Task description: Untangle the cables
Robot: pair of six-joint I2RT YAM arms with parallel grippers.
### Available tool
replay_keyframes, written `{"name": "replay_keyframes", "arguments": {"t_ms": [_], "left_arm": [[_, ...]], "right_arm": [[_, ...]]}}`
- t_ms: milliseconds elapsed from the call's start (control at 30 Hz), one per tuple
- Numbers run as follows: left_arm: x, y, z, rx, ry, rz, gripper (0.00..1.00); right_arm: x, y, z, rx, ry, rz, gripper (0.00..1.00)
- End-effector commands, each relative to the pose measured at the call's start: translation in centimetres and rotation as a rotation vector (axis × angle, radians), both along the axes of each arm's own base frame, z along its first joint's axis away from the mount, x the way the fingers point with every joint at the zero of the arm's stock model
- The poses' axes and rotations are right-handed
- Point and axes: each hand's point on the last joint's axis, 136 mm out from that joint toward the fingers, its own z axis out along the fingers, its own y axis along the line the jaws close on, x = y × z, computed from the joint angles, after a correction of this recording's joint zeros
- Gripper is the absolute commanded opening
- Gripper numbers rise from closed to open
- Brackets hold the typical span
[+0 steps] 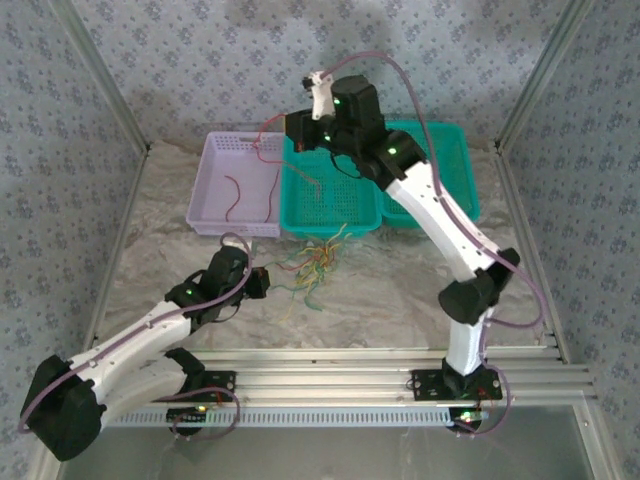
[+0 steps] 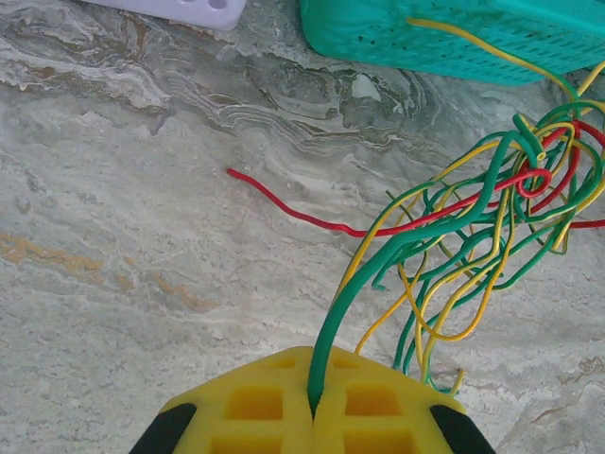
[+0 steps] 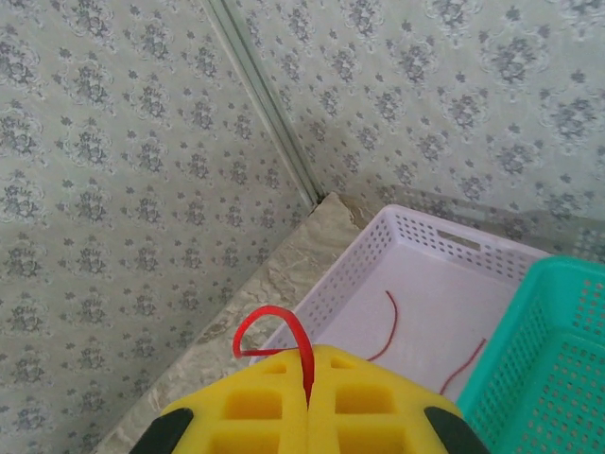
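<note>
My right gripper is holding its red cable free of the tangle, so I keep carrying it to the lilac basket's red cables [image 1: 236, 200] until the cable's loose end is inside.
The tangle of red, green and yellow cables [image 1: 318, 262] lies on the marble table in front of the left teal basket [image 1: 455, 170]. My left gripper [image 1: 263, 283] sits low at the tangle's left side. Its yellow pads are shut on one green cable [image 2: 378, 265] that runs up into the knot [image 2: 515, 199]. A loose red end [image 2: 293, 210] trails left on the table. My right gripper [image 1: 293, 128] hangs high over the left teal basket, shut on a curled red cable [image 3: 274, 322]. Two red cables [image 3: 388, 326] lie inside the lilac basket [image 3: 444, 236].
The lilac and teal baskets stand side by side at the back of the table. The left teal basket's front wall [image 2: 444, 38] is just behind the tangle, with a yellow cable draped over it. Metal frame posts and patterned walls enclose the table.
</note>
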Motion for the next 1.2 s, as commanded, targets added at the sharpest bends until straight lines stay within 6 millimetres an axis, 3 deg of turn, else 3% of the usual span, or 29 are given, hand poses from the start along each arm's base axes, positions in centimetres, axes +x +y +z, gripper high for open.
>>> {"name": "replay_keyframes", "arguments": {"t_ms": [0,100,300,600,800,1000,1167], "left_arm": [[0.5,-0.5,1.5,-0.021,-0.060,-0.009,0.00],[0.4,-0.6,1.5,-0.021,-0.062,-0.012,0.00],[0.3,-0.6,1.7,-0.026,-0.066,-0.011,0.00],[0.2,-0.8,1.7,-0.024,-0.059,-0.014,0.00],[0.2,-0.9,1.9,-0.022,-0.062,-0.018,0.00],[0.3,-0.9,1.9,-0.011,-0.065,-0.021,0.00],[0.5,-1.0,1.9,-0.010,-0.066,-0.019,0.00]], "right_arm": [[1.1,1.5,-0.6,-0.018,0.000,0.028,0.00],[3.1,3.1,-2.4,-0.031,0.025,0.042,0.00],[5.3,6.1,-6.9,-0.039,0.068,0.096,0.00],[9.0,8.1,-17.4,-0.143,0.155,0.067,0.00],[9.1,8.9,-23.4,-0.261,0.206,0.056,0.00],[8.5,8.9,-24.5,-0.278,0.242,0.071,0.00],[8.1,8.9,-23.1,-0.261,0.231,0.087,0.14]]}}
